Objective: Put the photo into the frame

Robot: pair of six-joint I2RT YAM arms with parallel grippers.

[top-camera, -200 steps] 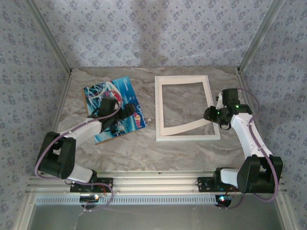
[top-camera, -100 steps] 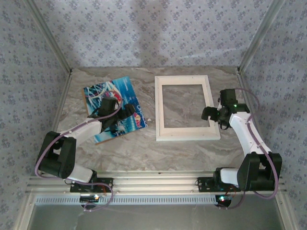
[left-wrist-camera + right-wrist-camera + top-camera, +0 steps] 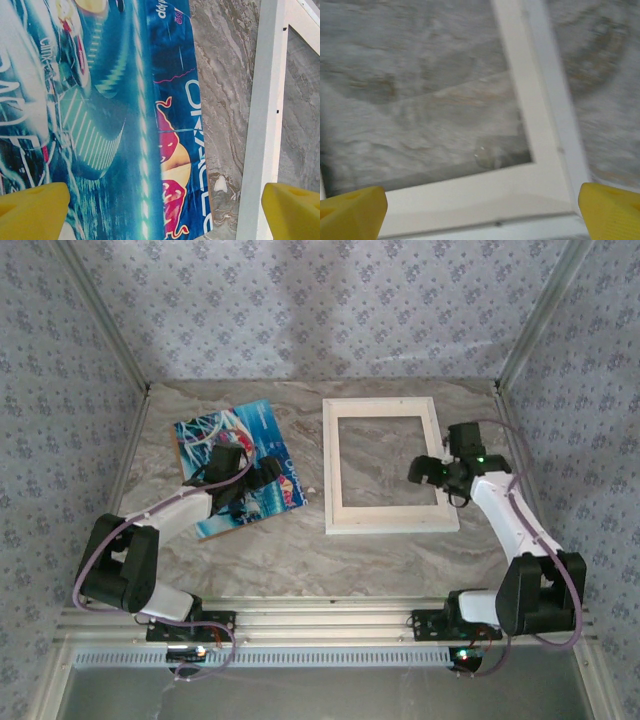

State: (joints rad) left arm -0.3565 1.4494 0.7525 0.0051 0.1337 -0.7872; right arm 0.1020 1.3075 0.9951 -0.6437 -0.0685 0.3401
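Note:
My right gripper should keep moving until its fingers pinch the photo at its blue edge, as marble [image 3: 313,465] shows between the white frame and that edge [image 3: 296,480].
The photo [image 3: 232,455], a blue-teal print with red marks, lies face up and tilted on the left of the marble table. In the left wrist view the photo [image 3: 110,115] is close below. My left gripper [image 3: 268,475] hangs over the photo's right edge. It is open [image 3: 162,212], with one yellow fingertip [image 3: 32,210] over the print and the other [image 3: 292,210] past the frame's left moulding [image 3: 262,125]. The white frame [image 3: 331,465] lies flat at the centre right. My right gripper [image 3: 420,472] is open [image 3: 480,212] above the frame's near right corner [image 3: 535,115], holding nothing.
A thin brown edge [image 3: 180,452] peeks out from under the photo's left side. A clear pane with a faint glare [image 3: 490,152] seems to lie inside the frame opening. Patterned walls and metal rails [image 3: 320,625] enclose the table.
My right gripper has moved left and slightly away, from beside the frame's right side to over its inner edge. A curved pale line inside the frame's lower part has gone. The left arm is still.

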